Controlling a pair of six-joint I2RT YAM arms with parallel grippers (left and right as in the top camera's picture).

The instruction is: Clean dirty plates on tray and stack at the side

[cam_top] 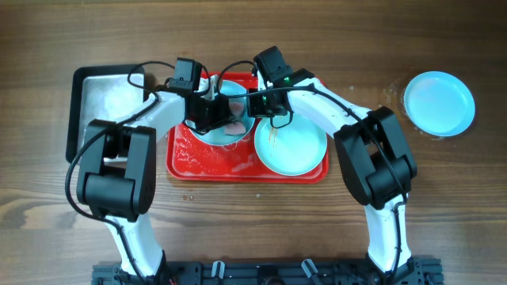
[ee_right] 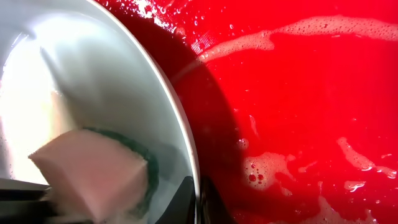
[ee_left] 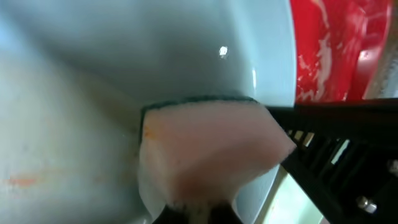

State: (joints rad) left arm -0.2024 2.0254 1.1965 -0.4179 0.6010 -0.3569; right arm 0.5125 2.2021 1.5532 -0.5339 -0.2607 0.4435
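Note:
Next, my left gripper sweeps back toward the orange smear (ee_left: 23, 182), since it lies farther in and the sponge is nearing the plate's rim (ee_right: 186, 140) by my right gripper.
On the red tray (cam_top: 206, 162), two pale blue plates show. One plate (cam_top: 238, 103) is lifted and tilted over the tray's middle; my right gripper (cam_top: 252, 103) is shut on its rim (ee_right: 186, 155). My left gripper (cam_top: 212, 111) is shut on a pink sponge (ee_left: 211, 149) with a green scrub side and presses it against that plate's inside (ee_left: 124, 62). The sponge also shows in the right wrist view (ee_right: 93, 171). An orange smear (ee_left: 22, 180) remains on the plate. A second plate (cam_top: 291, 144) lies flat on the tray's right. A third plate (cam_top: 439, 103) sits on the table, far right.
A black-rimmed silver metal pan (cam_top: 107, 99) stands at the left, beside the tray. White soap foam (ee_right: 323, 28) lies on the tray floor. The wooden table (cam_top: 444, 206) surrounds everything.

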